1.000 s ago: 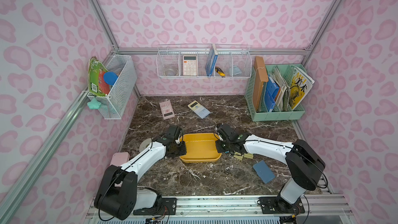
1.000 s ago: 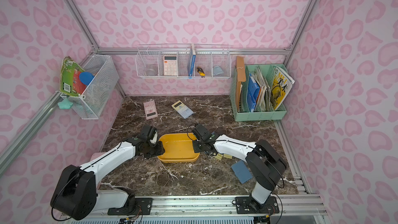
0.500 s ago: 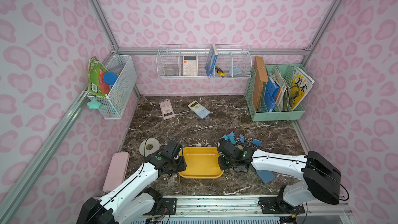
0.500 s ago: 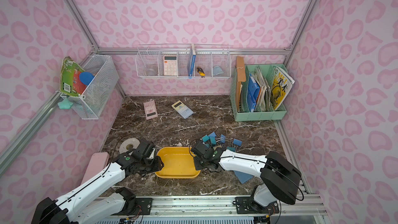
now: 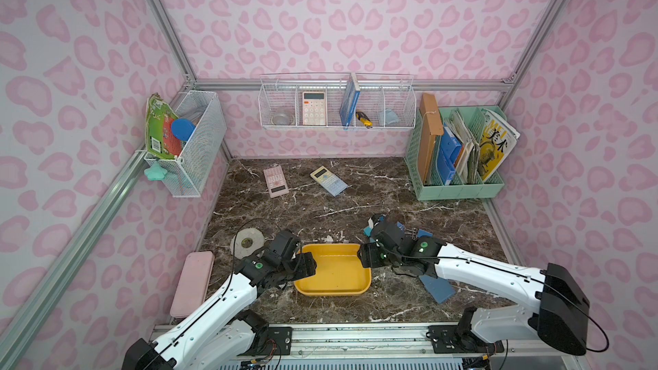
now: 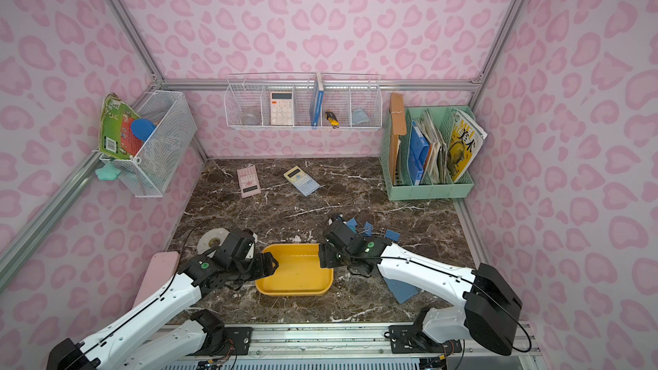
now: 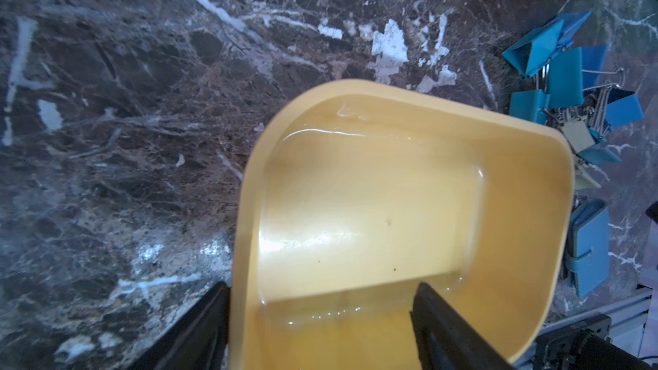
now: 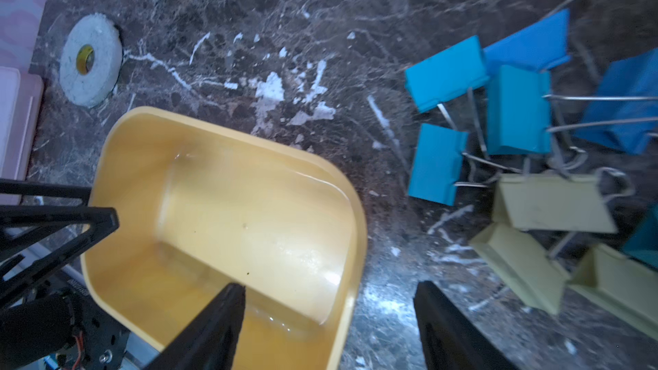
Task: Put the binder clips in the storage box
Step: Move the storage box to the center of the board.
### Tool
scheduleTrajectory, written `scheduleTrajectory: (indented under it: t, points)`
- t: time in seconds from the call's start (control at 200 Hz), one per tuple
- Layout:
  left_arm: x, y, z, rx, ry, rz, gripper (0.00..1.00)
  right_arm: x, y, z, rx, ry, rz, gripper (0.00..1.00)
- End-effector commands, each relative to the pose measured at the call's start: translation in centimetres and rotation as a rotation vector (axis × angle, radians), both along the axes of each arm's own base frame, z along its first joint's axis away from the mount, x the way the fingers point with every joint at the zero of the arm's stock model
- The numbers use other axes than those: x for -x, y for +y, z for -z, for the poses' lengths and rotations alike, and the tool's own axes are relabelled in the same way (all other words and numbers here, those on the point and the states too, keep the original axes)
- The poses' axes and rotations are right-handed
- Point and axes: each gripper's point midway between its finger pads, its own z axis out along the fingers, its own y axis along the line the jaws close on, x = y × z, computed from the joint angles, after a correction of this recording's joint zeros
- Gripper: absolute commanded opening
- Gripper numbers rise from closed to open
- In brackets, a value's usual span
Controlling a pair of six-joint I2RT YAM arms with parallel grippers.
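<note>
The empty storage box is open beside the binder clips. My right gripper should keep going to the teal clip on the pale yellow clip and close there.
The storage box, a shallow yellow tray with nothing in it, lies near the table's front edge; it also shows as the box, box and box. My left gripper is open, one finger inside the left rim and one outside. My right gripper is open astride the right rim, one finger inside. The binder clips, teal, blue and pale yellow, lie heaped behind my right gripper: clips, clips, clips.
A flat blue pad lies partly under my right arm. A tape roll and a pink case sit at the left. Two calculators lie at the back, by a mint green organizer.
Both grippers were shut on the box's rims and now stand open, no longer pinching them. The box sits nearer the front edge than a second ago.
</note>
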Motion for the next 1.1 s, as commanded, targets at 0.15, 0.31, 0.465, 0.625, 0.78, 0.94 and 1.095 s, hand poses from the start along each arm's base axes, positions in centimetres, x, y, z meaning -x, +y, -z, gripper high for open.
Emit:
scheduleTrajectory:
  t: [0.15,0.31,0.465,0.625,0.78,0.94,1.095]
  points:
    - [0.0,-0.5,-1.5,0.012,-0.021,0.050,0.84,-0.9,-12.3,2.1,0.197,0.123,0.303,0.80]
    - [-0.2,-0.5,-1.9,0.002,-0.029,0.061,0.84,-3.0,-15.2,2.7,0.259,0.122,0.404,0.80]
    - [-0.1,-0.4,-1.7,-0.008,-0.002,0.049,0.84,-4.1,-15.9,5.2,0.323,0.177,0.417,0.80]
    - [0.2,0.1,-0.9,-0.037,0.042,0.025,0.85,-5.3,-15.5,7.1,0.325,0.190,0.406,0.81]
    - [0.4,0.5,-0.4,-0.042,0.055,-0.002,0.88,-6.1,-16.2,8.0,0.317,0.198,0.424,0.81]
    - [0.6,0.6,-0.4,-0.038,0.046,-0.010,0.93,-6.7,-15.8,8.4,0.292,0.192,0.423,0.80]
    - [0.6,0.6,-0.4,-0.038,0.046,-0.008,0.94,-7.2,-15.7,9.4,0.284,0.194,0.426,0.76]
